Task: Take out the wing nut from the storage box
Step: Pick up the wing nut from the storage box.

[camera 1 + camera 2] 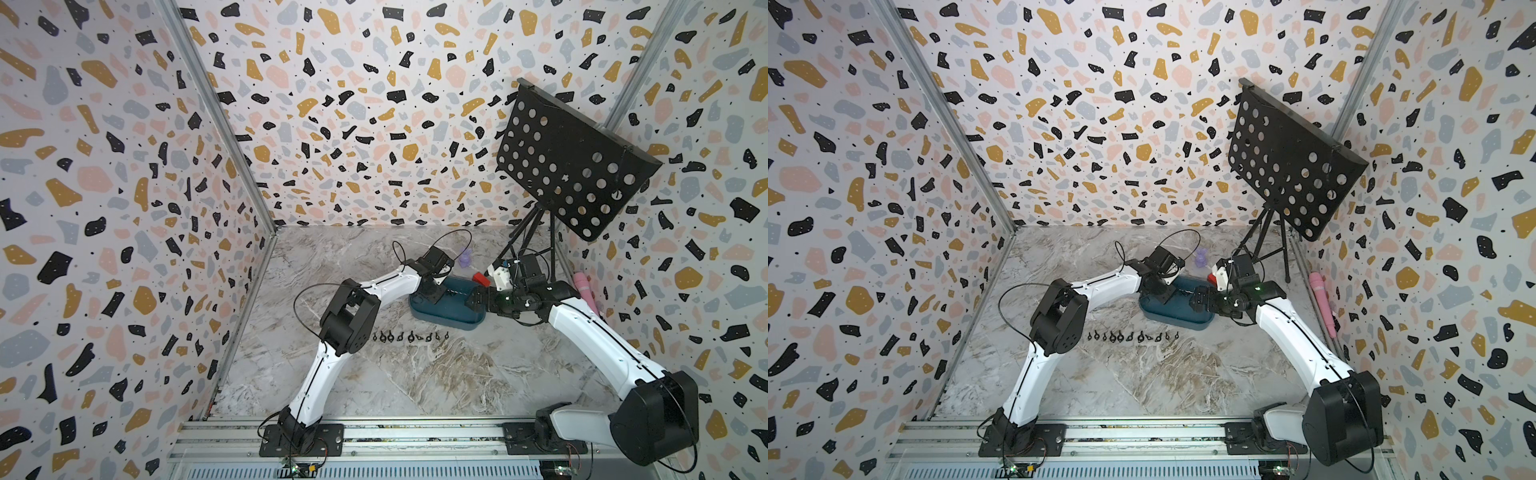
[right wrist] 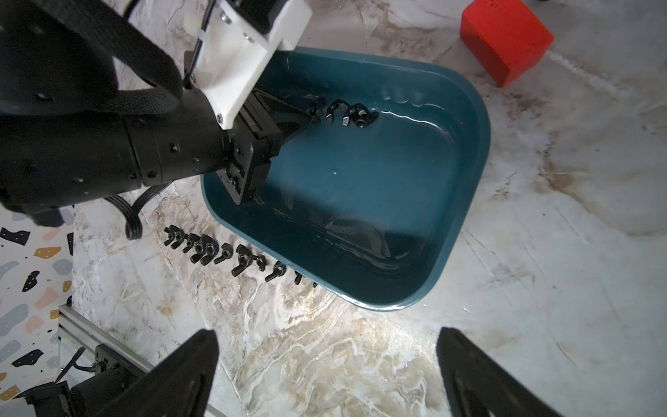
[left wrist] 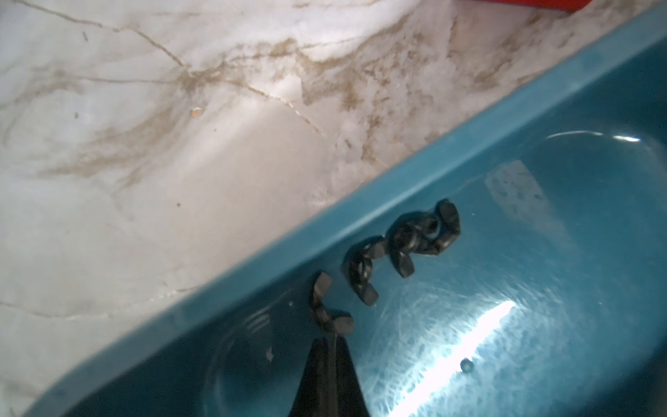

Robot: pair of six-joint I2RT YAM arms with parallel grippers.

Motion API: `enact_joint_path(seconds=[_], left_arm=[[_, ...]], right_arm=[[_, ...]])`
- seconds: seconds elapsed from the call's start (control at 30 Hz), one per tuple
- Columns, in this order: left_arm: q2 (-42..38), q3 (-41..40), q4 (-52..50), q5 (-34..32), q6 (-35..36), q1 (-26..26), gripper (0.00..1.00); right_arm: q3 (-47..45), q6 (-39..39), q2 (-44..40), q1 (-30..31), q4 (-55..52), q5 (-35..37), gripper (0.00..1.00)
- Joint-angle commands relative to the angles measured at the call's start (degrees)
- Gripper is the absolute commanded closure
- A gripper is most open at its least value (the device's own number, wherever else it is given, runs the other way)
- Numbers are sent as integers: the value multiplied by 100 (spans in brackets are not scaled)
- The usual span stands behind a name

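Observation:
My left gripper's closed fingers get only to the edge of the nearest wing nut's near wing [image 3: 339, 332], so next I open them and straddle the wing [image 3: 342, 324] before lifting.
The storage box [image 1: 449, 319] [image 1: 1183, 321] is a shallow teal tub on the marble table, also in both wrist views [image 3: 397, 187] [image 2: 476, 144]. Four black wing nuts lie along its far wall. My left gripper [image 3: 334, 339] [image 2: 312, 113] reaches down into the box and is shut, pinching one wing of the nearest wing nut [image 3: 330, 310]. The other three nuts [image 3: 361, 274] [image 3: 422, 231] lie just beyond it. My right gripper [image 2: 326, 332] [image 1: 476, 299] hangs open above the box's right end, holding nothing.
A row of several black wing nuts [image 1: 409, 336] [image 2: 223, 252] lies on the table in front of the box. A red block [image 1: 481, 278] [image 2: 505, 39] sits behind the box. A purple figure [image 1: 465, 257], a pink object [image 1: 586, 291] and a black music stand [image 1: 573, 166] are at the back right.

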Motion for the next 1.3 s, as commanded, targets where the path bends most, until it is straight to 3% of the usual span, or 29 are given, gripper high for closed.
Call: enact_joint_path(seconds=[0.0,0.23,0.33,0.4,0.7,1.13,1.27], left_arm=[[-490,-167,64,181,-406,25,100],[-762,-498,259,241,-738,29,100],[-667,-423,255,151,-819,26,83],[-542,-326,251,-6,-871,26,79],[-87,-41,265,-123,-936,26,77],[144,246,313,-92,-1217,34,63],[234,297,304,-99,-1227,34,64]], right_arm=[[56,-1,-90,-29,-38,-58,0],[52,86,-144,-27,68,-114,0],[18,105,-189,-29,69,-119,0],[-9,96,-224,-29,69,-122,0],[-37,68,-237,-22,42,-96,0],[-34,52,-153,-29,44,-79,0],[-23,43,-130,-28,41,-79,0]])
